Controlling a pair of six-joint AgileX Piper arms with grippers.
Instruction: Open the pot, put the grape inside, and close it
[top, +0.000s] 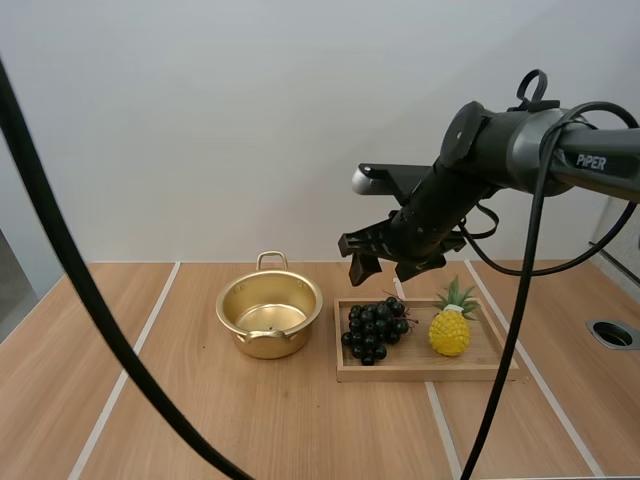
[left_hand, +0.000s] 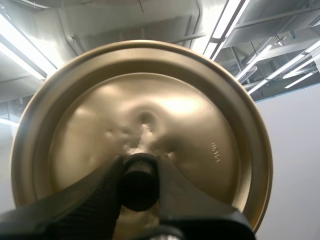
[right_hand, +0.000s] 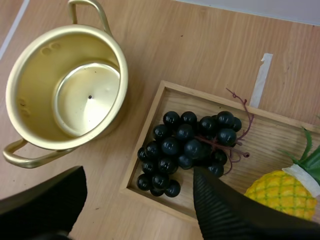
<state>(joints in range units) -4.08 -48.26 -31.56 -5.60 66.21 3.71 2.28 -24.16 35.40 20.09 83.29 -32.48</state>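
The whole bunch will come up together, with the lower grapes hanging down, when I lift the bunch's top, because a reddish stem (right_hand: 220, 144) branches among the dark grapes (top: 372, 330).
The gold pot (top: 269, 315) (right_hand: 65, 90) stands open and empty on the table, left of the wooden tray (top: 420, 368) (right_hand: 150, 130). A bunch of dark grapes (top: 374, 328) (right_hand: 187, 150) lies in the tray's left half. My right gripper (top: 385, 266) (right_hand: 137, 205) hangs open above the grapes, fingers spread wide, touching nothing. My left gripper (left_hand: 139, 182) is shut on the black knob of the gold lid (left_hand: 190, 125), which it holds up in the air with the lid's top facing the camera.
A toy pineapple (top: 450, 326) (right_hand: 282, 192) lies in the tray's right half. A round metal fitting (top: 612, 334) is set into the table at the far right. White tape lines (top: 130, 370) run across the wooden tabletop.
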